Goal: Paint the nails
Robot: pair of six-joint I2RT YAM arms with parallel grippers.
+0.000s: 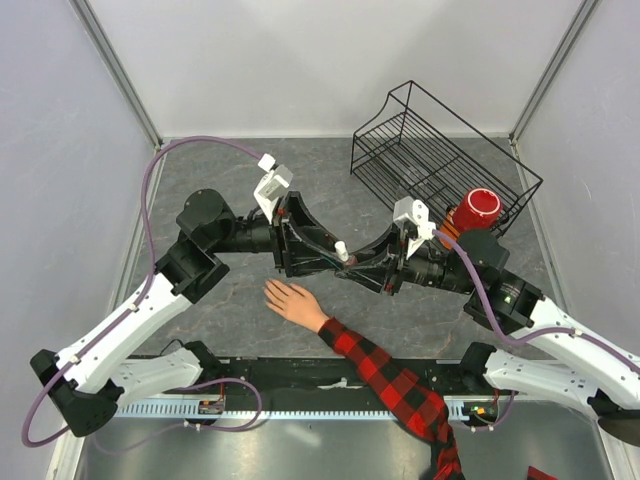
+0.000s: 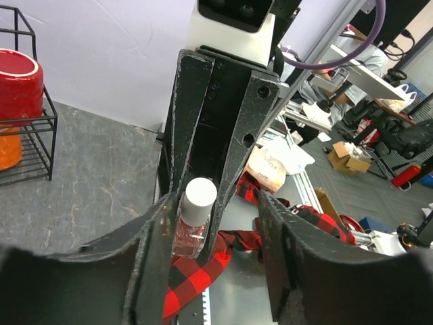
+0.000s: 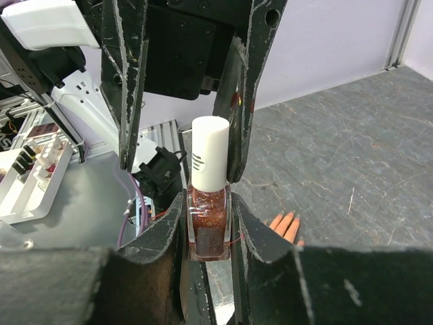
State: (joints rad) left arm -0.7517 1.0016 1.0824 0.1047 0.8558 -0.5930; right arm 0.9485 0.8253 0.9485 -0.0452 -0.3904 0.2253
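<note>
The white cap [image 1: 341, 251] is standing upright across the open fingers of my left gripper, so I should move back, tip the bottle toward my left gripper and grip the cap's top [image 2: 201, 189] end-on.
A tiny dark red glitter bottle [image 3: 208, 233] with a white cap [image 3: 208, 162] is held upright above the table. My right gripper [image 3: 208, 211] is shut on its glass body. My left gripper [image 2: 214, 205] is open, its fingers [image 2: 152, 264] straddling the cap without gripping it. In the top view both grippers meet mid-table, the left [image 1: 325, 252] and the right [image 1: 350, 268], around the bottle [image 1: 341, 248]. The pale hand [image 1: 292, 301] lies flat just in front of them, its arm in a red-and-black plaid sleeve [image 1: 385, 375]. Its fingertips [image 3: 287, 225] show below the bottle; the nails are too small to make out.
A black wire rack [image 1: 440, 150] stands at the back right with a red cup [image 1: 478, 208] at its near end. A metal rail [image 1: 300, 405] runs along the table's near edge. Light walls enclose the grey table [image 1: 215, 180] on three sides.
</note>
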